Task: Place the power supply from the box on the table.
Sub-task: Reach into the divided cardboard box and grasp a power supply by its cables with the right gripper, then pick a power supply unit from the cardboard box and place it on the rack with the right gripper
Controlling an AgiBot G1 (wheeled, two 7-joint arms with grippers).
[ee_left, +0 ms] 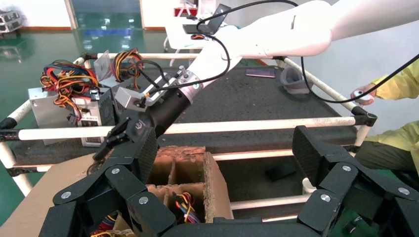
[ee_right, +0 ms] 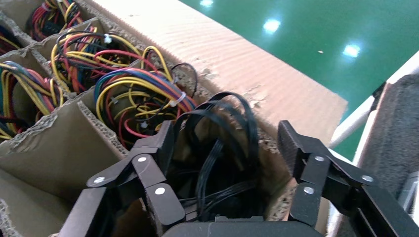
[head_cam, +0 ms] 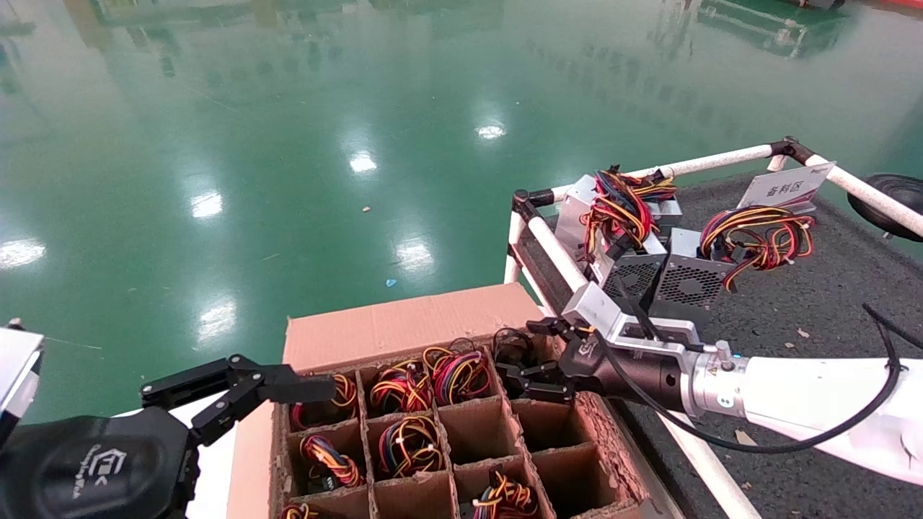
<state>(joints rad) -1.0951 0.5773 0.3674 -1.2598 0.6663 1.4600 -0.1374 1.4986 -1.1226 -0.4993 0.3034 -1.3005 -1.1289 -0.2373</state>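
Note:
My gripper will make the hidden power supply hang and swing below the black cables (head_cam: 512,345) when I lift, because they loop up from deep in the cell (ee_right: 222,190).
The power supply sits in the far right cell of the box (head_cam: 404,324), and only its black cables (head_cam: 510,344) (ee_right: 217,163) show. My right gripper (head_cam: 523,358) (ee_right: 225,143) hangs open just above that cell. Its fingers (ee_right: 158,143) stand either side of the cable loops, and the carton's torn wall lies next to the other finger. My left gripper (head_cam: 277,378) (ee_left: 225,153) is open and holds nothing beside the box's left side. The table (head_cam: 793,317) lies to the right of the box.
Two silver units with red, yellow and orange wires (head_cam: 634,238) (head_cam: 721,259) and a white sign (head_cam: 782,189) stand at the table's far left corner. A white pipe rail (head_cam: 555,252) runs between box and table. Other cells hold coloured-wire units (head_cam: 411,443). A person in yellow (ee_left: 395,89) is beyond the table.

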